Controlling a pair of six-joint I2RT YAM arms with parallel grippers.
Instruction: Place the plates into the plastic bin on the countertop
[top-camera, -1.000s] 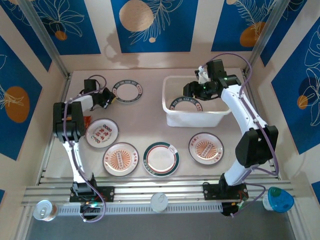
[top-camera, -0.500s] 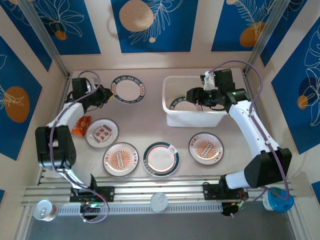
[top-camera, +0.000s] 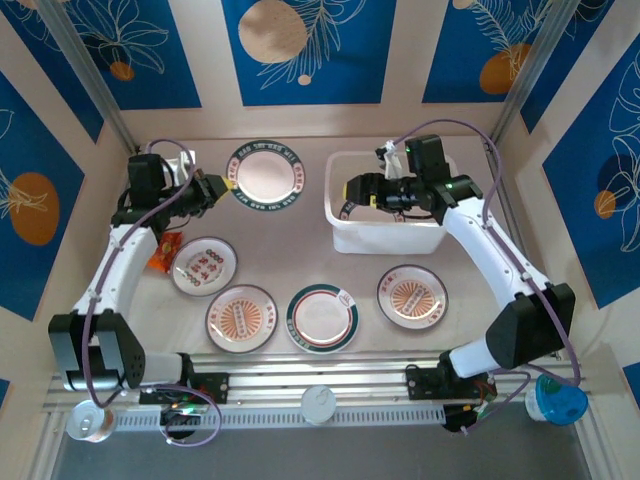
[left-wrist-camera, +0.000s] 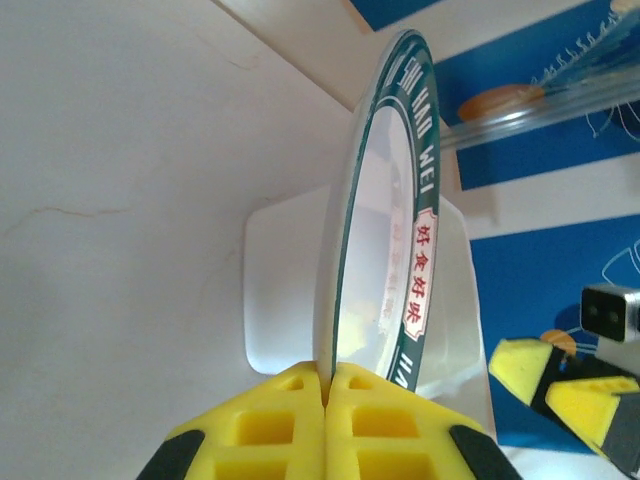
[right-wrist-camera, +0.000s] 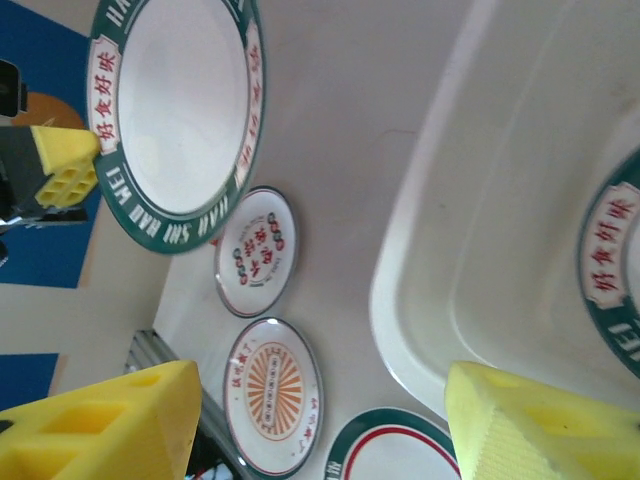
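Note:
I should keep moving my left gripper over until both grippers hold the plate, as the held plate's far rim (top-camera: 298, 176) is free and faces my open right gripper (top-camera: 348, 190).
My left gripper (top-camera: 216, 188) (left-wrist-camera: 328, 375) is shut on the rim of a green-rimmed plate (top-camera: 265, 174) (left-wrist-camera: 385, 200), held off the countertop (top-camera: 300, 250) just left of the plastic bin (top-camera: 385, 222) (left-wrist-camera: 280, 290). My right gripper (top-camera: 356, 190) (right-wrist-camera: 322, 390) hangs open and empty over the bin's left end (right-wrist-camera: 470, 230). Another green-rimmed plate (right-wrist-camera: 612, 265) lies inside the bin. The right wrist view also has the held plate (right-wrist-camera: 175, 110). Several plates rest near the front: a red-printed one (top-camera: 204, 265), two orange sunburst ones (top-camera: 241, 318) (top-camera: 412, 295), a green-rimmed one (top-camera: 322, 318).
An orange snack packet (top-camera: 162, 252) lies left of the red-printed plate. On the metal rail (top-camera: 300, 385) at the front stand a can (top-camera: 88, 420), a round lid (top-camera: 320, 403) and a blue cup (top-camera: 558, 398). Cream walls close in the back and sides.
The left gripper has lifted its green-rimmed plate and carried it right toward the bin. The right gripper has swung left to the bin's left end and its jaws have widened.

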